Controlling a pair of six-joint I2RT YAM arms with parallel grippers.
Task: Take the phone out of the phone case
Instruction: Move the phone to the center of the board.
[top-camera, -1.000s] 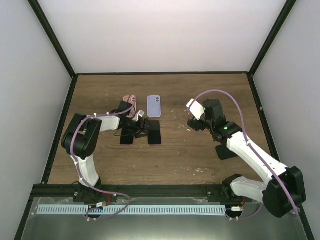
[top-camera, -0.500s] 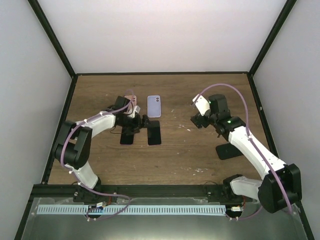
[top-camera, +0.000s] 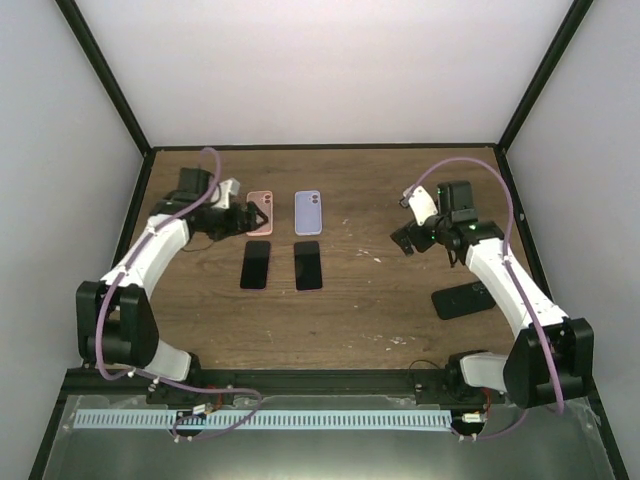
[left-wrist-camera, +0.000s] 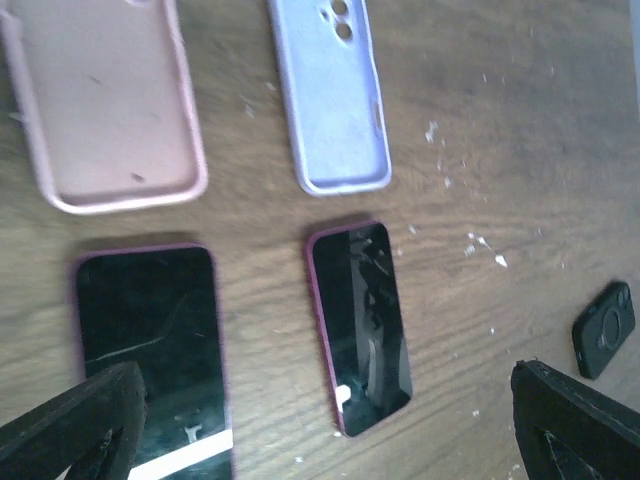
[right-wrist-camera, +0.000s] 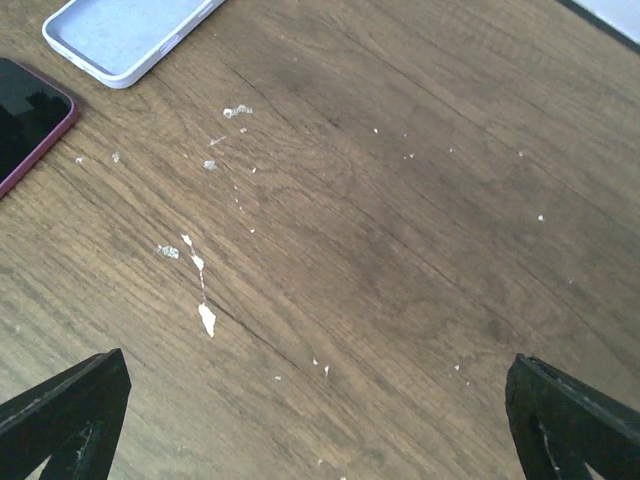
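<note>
The black case (top-camera: 461, 301) lies near the base of the robot's right gripper and far from the left gripper, so next the right gripper moves it to the open wood (top-camera: 382, 252) before lifting it.
An empty pink case (top-camera: 261, 206) and an empty lilac case (top-camera: 309, 212) lie flat side by side at the back of the table. Two bare phones, screens up, lie in front of them: the left phone (top-camera: 256, 265) and the right phone (top-camera: 308, 265). The left wrist view shows the pink case (left-wrist-camera: 110, 110), the lilac case (left-wrist-camera: 330, 100), the left phone (left-wrist-camera: 150, 350) and the right phone (left-wrist-camera: 365, 325). My left gripper (top-camera: 250, 217) is open and empty, just left of the pink case. My right gripper (top-camera: 403, 240) is open and empty over bare wood, right of the lilac case (right-wrist-camera: 125, 35).
A black flat object (top-camera: 462, 299) lies at the right, under my right forearm; it also shows in the left wrist view (left-wrist-camera: 605, 328). White flecks (right-wrist-camera: 205, 315) dot the wood. Dark frame posts and white walls close in the table.
My left arm has swung back and to the left, away from the phones, leaving the pink case flat on the table. My right gripper has drawn back to the right.
</note>
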